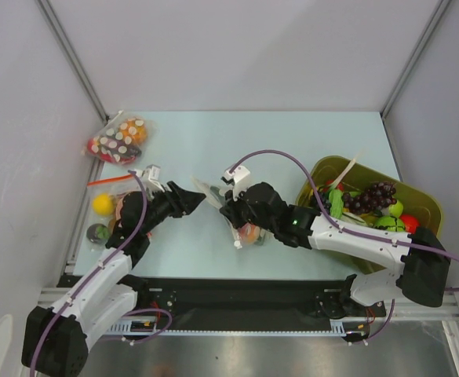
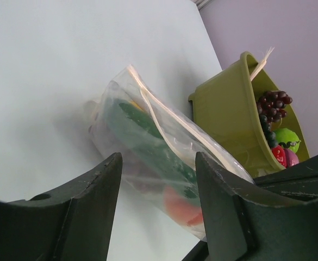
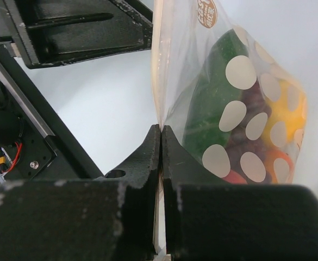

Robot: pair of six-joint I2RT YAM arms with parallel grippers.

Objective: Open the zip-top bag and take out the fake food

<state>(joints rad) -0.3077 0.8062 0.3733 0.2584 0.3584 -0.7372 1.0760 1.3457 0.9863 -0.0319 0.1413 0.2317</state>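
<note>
I should hold the bag's loose corner with my left gripper while my right gripper opens and reaches inside, because my right gripper is pinching the zip-top bag's opening (image 3: 160, 115) shut.
The zip-top bag (image 3: 240, 87), clear with white dots, hangs from my right gripper (image 3: 161, 129), which is shut on its edge. Inside I see fake food: a green piece (image 3: 210, 92), dark purple grapes (image 3: 251, 109), an orange-yellow fruit (image 3: 286, 111) and a pink-orange bit low down. In the top view the bag (image 1: 247, 232) hangs just above the table at centre, under the right gripper (image 1: 228, 206). My left gripper (image 1: 195, 199) is open just left of the bag, its jaws level with the bag's side (image 2: 159, 136) and not touching it.
An olive-green bin (image 1: 323, 169) with grapes (image 1: 374, 194) and other toy fruit stands at the right. A dotted bag showing red and orange (image 1: 118, 140) lies at the far left. A clear bag with an orange-red strip (image 1: 107, 181) and a yellow ball (image 1: 102, 203) lie by the left arm.
</note>
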